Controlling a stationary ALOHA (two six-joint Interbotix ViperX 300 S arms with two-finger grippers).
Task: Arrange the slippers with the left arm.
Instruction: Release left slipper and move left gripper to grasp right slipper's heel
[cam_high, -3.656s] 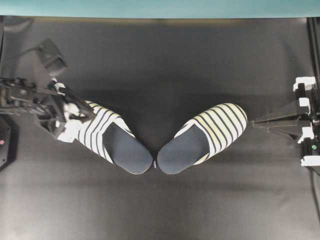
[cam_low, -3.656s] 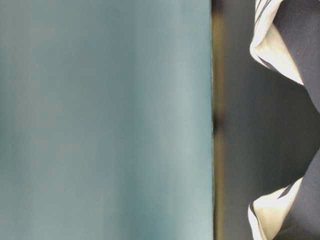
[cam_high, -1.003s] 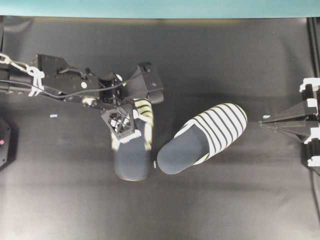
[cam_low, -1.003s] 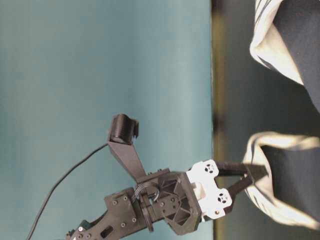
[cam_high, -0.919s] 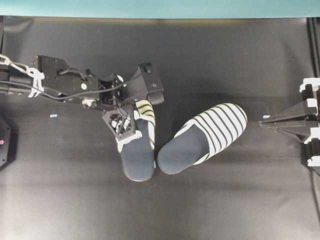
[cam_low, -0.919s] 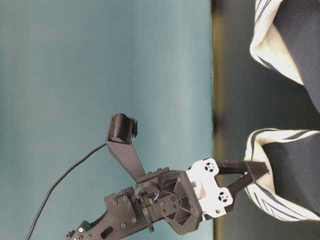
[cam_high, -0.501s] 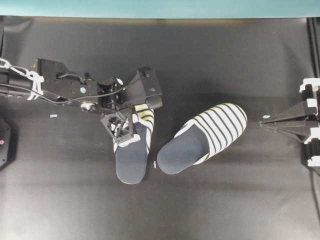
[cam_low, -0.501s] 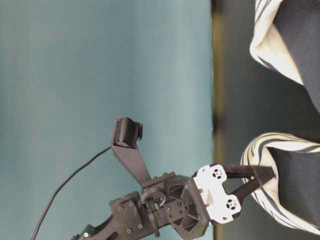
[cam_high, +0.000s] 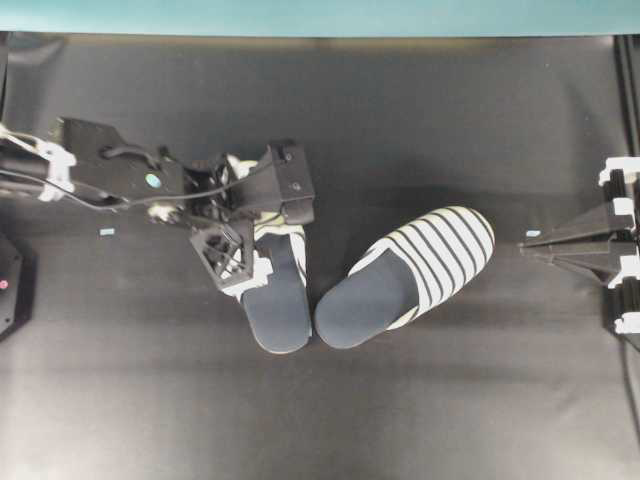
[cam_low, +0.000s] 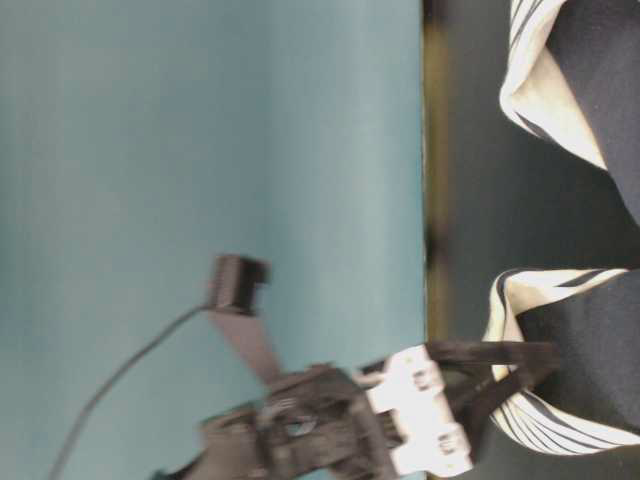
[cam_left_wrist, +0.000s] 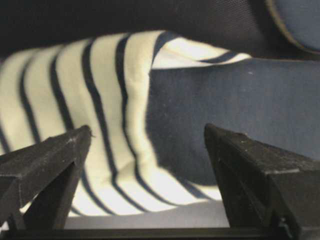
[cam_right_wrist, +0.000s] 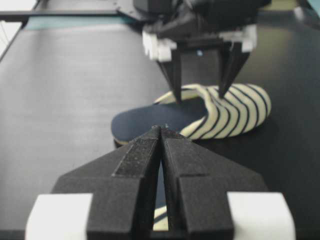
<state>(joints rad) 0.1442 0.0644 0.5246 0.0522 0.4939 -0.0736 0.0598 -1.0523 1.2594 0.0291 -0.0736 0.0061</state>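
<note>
I see the slanted slipper's toe cover (cam_high: 446, 249) arching over its sole. The cream edge (cam_high: 408, 266) will fold up and take the sole along when I lift.
Two striped slippers lie on the black mat, heels toward the front. The left slipper (cam_high: 277, 305) points almost straight; the right slipper (cam_high: 410, 275) lies slanted, its heel touching the other's heel. My left gripper (cam_high: 256, 256) hangs over the left slipper's toe cover, open. In the left wrist view my left gripper (cam_left_wrist: 147, 140) has its jaws wide apart, with the cover's edge (cam_left_wrist: 135, 100) between them. From the right wrist view its fingertips (cam_right_wrist: 176, 95) straddle that cover (cam_right_wrist: 225, 117). My right gripper (cam_high: 525, 246) is shut and empty at the far right, also seen in its own view (cam_right_wrist: 161, 129).
The black mat (cam_high: 400, 420) ends at a teal wall (cam_high: 320, 15) at the back. A small pale scrap (cam_high: 106, 232) lies on the mat at the left. The left arm (cam_high: 110, 175) stretches in from the left edge.
The left slipper has swung from slanting to nearly straight beside the other one. In the last half second the left gripper's jaws opened off the toe cover. The right arm has not moved.
</note>
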